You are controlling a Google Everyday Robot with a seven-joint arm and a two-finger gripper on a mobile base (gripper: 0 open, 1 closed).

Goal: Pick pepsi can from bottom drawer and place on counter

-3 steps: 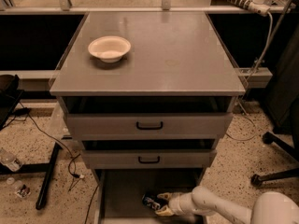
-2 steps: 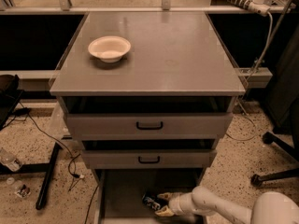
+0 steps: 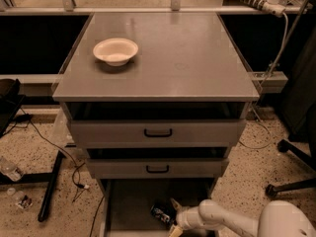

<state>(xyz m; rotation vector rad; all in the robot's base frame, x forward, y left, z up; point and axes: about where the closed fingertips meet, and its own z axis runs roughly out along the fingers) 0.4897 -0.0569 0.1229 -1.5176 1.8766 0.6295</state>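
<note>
The near end of the pepsi can (image 3: 172,219) is as far as my gripper's open fingers reach, so next I move them farther over the can's body (image 3: 161,214) and close them before I lift.
The pepsi can (image 3: 161,214) lies on its side on the floor of the bottom drawer (image 3: 128,211), which is pulled out at the foot of the cabinet. My gripper (image 3: 173,216) reaches in from the lower right on a white arm, with one pale finger behind the can and one in front of it, right at the can's right end. The counter (image 3: 187,58) is the wide grey cabinet top above.
A cream bowl (image 3: 116,51) sits at the counter's left rear. Two grey drawers with black handles (image 3: 158,132) are closed above the bottom drawer. Cables and black stand legs (image 3: 49,191) lie on the speckled floor at left; a chair base (image 3: 291,186) is at right.
</note>
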